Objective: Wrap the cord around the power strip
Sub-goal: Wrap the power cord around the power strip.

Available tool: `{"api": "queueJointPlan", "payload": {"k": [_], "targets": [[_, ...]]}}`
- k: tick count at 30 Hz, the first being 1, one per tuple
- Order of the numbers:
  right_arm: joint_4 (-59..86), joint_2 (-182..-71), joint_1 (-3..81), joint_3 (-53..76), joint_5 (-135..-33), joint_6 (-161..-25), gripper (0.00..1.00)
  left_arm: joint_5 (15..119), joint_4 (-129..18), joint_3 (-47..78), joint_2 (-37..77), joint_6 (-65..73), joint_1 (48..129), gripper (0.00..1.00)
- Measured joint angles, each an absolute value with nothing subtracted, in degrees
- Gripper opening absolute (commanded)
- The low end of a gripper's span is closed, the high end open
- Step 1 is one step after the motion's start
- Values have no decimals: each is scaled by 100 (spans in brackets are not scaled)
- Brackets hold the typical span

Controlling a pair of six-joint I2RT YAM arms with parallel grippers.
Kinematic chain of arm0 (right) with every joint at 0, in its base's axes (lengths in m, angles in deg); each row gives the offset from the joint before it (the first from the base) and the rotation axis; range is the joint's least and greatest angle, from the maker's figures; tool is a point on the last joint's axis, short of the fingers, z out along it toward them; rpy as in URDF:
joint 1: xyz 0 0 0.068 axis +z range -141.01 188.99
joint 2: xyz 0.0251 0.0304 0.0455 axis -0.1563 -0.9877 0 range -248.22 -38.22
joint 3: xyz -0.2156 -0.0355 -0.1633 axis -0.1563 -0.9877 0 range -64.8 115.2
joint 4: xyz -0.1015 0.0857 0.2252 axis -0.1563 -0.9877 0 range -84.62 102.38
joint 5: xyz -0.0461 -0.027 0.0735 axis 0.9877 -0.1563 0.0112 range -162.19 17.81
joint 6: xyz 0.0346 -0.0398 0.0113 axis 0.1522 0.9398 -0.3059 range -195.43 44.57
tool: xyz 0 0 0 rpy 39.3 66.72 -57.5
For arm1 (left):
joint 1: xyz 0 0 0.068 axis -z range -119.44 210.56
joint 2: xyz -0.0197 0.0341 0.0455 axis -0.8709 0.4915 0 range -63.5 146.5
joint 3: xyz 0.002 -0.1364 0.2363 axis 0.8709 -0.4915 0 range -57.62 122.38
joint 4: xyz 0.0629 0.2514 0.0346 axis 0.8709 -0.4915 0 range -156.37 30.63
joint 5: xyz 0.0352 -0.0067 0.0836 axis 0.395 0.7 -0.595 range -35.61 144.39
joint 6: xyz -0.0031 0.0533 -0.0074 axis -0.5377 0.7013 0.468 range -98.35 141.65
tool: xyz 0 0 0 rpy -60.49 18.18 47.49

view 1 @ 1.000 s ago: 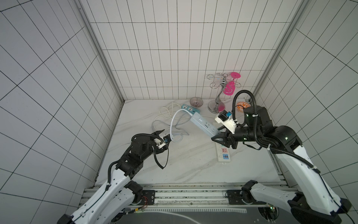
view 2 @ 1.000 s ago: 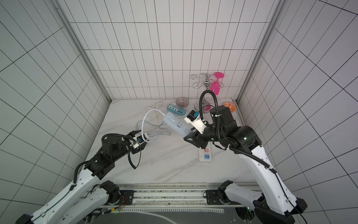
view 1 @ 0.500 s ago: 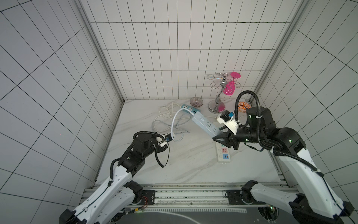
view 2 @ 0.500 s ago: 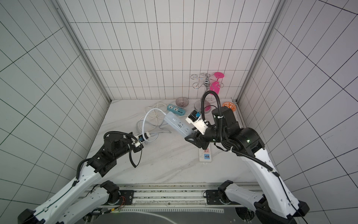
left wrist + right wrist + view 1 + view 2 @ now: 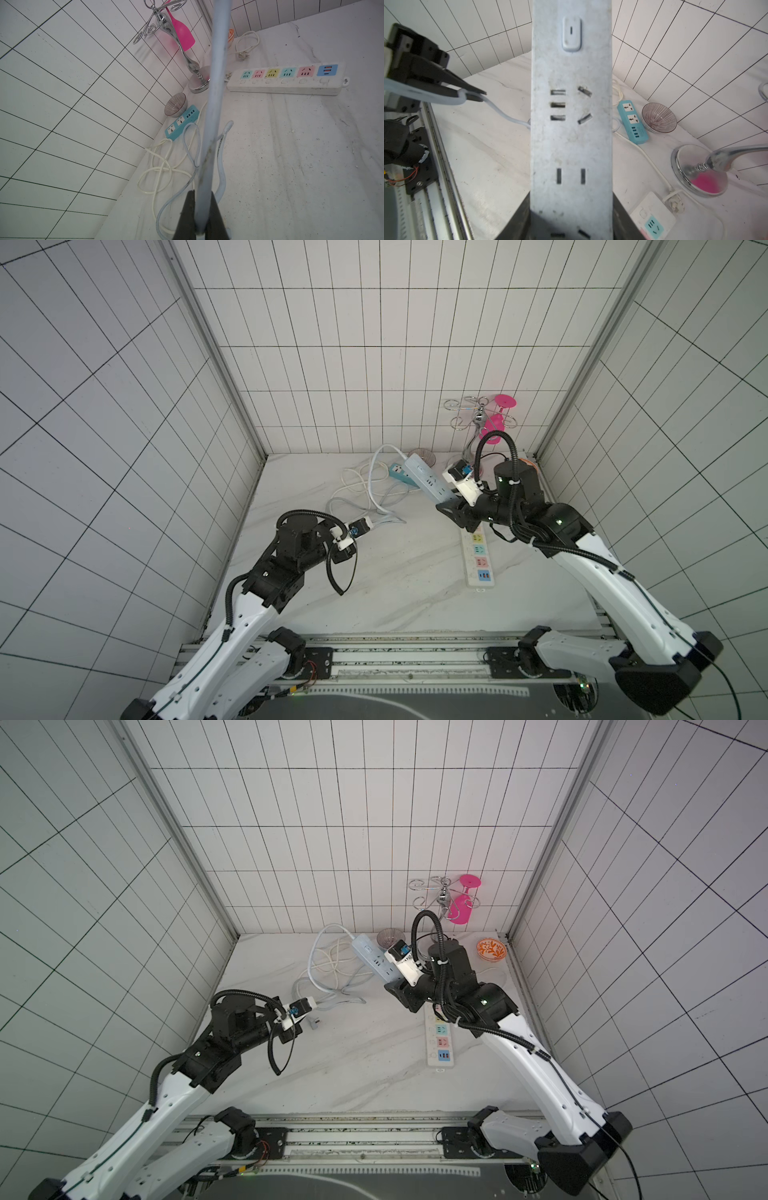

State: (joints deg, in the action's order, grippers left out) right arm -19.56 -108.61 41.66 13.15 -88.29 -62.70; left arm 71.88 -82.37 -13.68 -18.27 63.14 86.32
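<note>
I should have my right gripper swing the power strip's cord end [image 5: 411, 460], now pointing to the back wall, level toward the cord in my left gripper [image 5: 497, 109] before wrapping.
My right gripper [image 5: 571, 195] is shut on one end of the pale grey-blue power strip [image 5: 428, 479], holding it tilted above the table in both top views [image 5: 376, 961]. Its socket face fills the right wrist view [image 5: 571, 124]. The thick pale cord [image 5: 376, 485] arches from the strip's far end down to the table and across to my left gripper [image 5: 202, 199], which is shut on it. The right wrist view shows that grip from the side [image 5: 475, 95]. The cord [image 5: 216, 83] runs in a slack curve away from those fingers. A pale plug [image 5: 316, 1022] lies on the table beside my left gripper.
A long white strip with coloured sockets [image 5: 478, 556] lies under my right arm. A small teal strip [image 5: 399, 472], thin white cords [image 5: 357, 481] and a striped bowl [image 5: 424, 456] sit at the back. A chrome rack with a pink glass [image 5: 494, 427] and an orange bowl [image 5: 491, 949] stand back right.
My left gripper has shut on the cord. My right gripper has carried the power strip a little toward the back wall.
</note>
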Motion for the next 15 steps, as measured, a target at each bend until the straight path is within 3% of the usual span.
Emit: {"api": "queueJointPlan", "payload": {"k": [7, 15], "targets": [[-584, -11761, 4111, 1355, -9084, -6226, 0, 7204, -8362, -1536, -1945, 6373, 8650, 0], [-442, -12022, 3534, 2128, -11762, -6016, 0, 7212, -8598, -1016, -929, 6679, 8676, 0]]}}
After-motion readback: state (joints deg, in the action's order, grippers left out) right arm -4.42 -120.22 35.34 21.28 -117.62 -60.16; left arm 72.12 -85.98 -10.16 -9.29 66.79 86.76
